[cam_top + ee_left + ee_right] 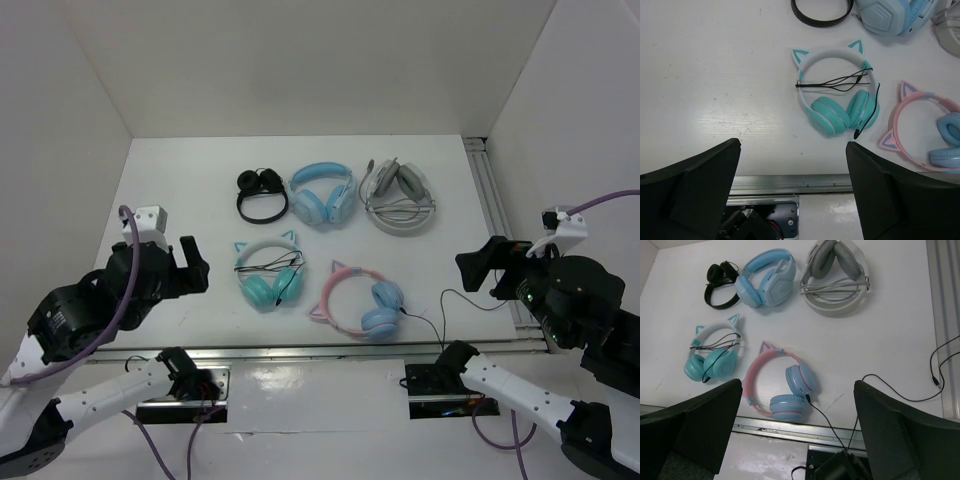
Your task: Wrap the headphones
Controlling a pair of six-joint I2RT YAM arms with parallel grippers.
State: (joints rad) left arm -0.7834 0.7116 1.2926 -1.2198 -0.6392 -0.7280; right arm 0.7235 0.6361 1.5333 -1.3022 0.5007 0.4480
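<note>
The pink headband lies apart from the teal pair. My left gripper should keep going toward it and close on the headband (326, 291) between the cat ears.
The pink cat-ear headphones (358, 300) with light blue ear cups lie flat near the table's front edge, right of centre; they also show in the right wrist view (780, 385) and at the right edge of the left wrist view (925, 127). Their thin black cable (455, 300) runs loose from the upper cup to the right, across the table to the rail (900, 390). My left gripper (190, 265) is open and empty, held above the table's left front. My right gripper (480, 268) is open and empty, above the right front, right of the headphones.
A teal cat-ear pair (268, 272) with its cable wrapped lies left of the pink pair. At the back lie a black pair (262, 194), a light blue pair (322, 192) and a grey-white pair (398, 196). A metal rail (495, 200) runs along the right side.
</note>
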